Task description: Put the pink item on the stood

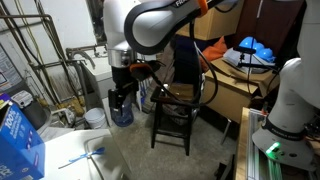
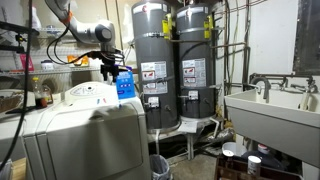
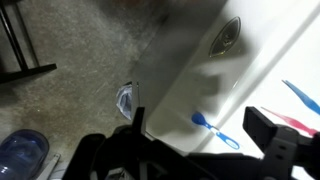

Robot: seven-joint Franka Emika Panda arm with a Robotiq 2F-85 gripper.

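The pink item lies at a slant to my gripper's fingers, past the blue spoon point(image 3: 214, 131). Next, I turn my gripper and move it over the pink item point(image 3: 289, 122) before I lower it.
The dark wooden stool point(image 1: 175, 98) stands on the floor under the arm, a brown box on its seat. My gripper point(image 1: 122, 97) hangs open and empty left of the stool, above the edge of a white appliance top point(image 1: 60, 150). In the wrist view the open jaws point(image 3: 200, 132) frame a blue spoon point(image 3: 215, 130) lying on that white top point(image 3: 250, 60). A thin pink-red item point(image 3: 298, 122) shows at the right edge, partly hidden behind the right finger. Dark stool legs point(image 3: 18, 55) show at the top left. In an exterior view the gripper point(image 2: 112, 72) hovers above the washer.
A blue box point(image 1: 15, 135) stands on the white top; it also shows in an exterior view point(image 2: 125, 85). A blue jug point(image 1: 122, 112) sits on the floor by the stool. Two grey water heaters point(image 2: 175, 65) and a white utility sink point(image 2: 270, 105) stand nearby.
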